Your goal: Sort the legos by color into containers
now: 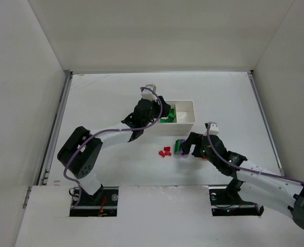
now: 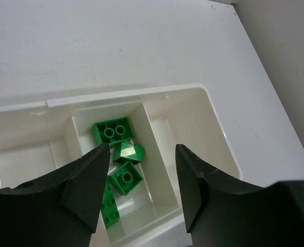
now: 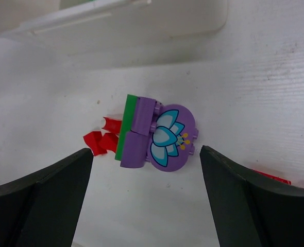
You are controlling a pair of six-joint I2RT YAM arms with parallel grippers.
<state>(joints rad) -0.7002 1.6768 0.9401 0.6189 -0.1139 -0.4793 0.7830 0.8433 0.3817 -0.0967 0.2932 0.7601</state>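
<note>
The purple lego has a green plate joined to it, so the robot's left gripper should lift the piece to let the right gripper grip the purple lego's flower end before sorting.
The white tray lies at mid-table, and its three containers show in the left wrist view as the tray. Several green legos lie in the middle container; the other two look bare where visible. My left gripper hovers open over the tray, holding nothing. In front of the tray, a purple flower-printed lego joined to a green plate lies on the table. My right gripper stands open just short of it, a finger on either side.
Small red legos lie on the table left of the purple piece. Another red lego peeks out by my right finger. White walls enclose the table at the back and on both sides.
</note>
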